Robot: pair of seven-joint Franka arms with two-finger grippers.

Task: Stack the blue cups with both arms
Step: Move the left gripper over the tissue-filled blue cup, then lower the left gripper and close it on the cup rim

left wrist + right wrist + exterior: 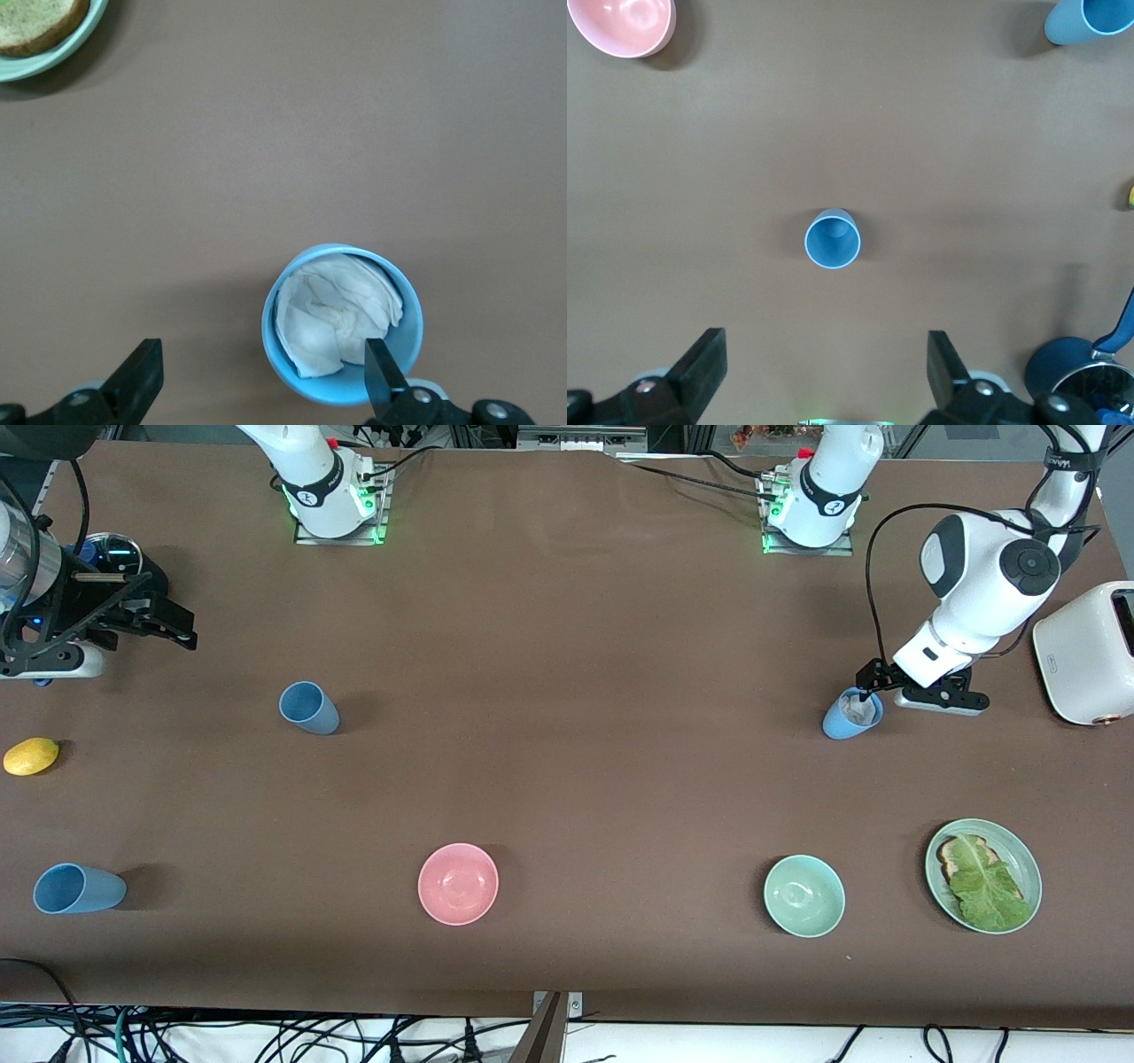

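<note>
I expect the crumpled white paper to come along inside when I carry the blue cup by its rim, because the paper sits tucked below the cup's rim.
Three blue cups stand on the brown table. One is toward the right arm's end and sits centred in the right wrist view. A second is nearer the front camera at that same end and also shows in the right wrist view. The third holds crumpled white paper. My left gripper is open, low over this cup, with one finger over its mouth and the other outside. My right gripper is open and empty, high over the right arm's end.
A pink bowl and a pale green bowl sit near the front edge. A green plate holds toast and lettuce. A white toaster stands beside the left arm. A lemon and a dark lidded pot are at the right arm's end.
</note>
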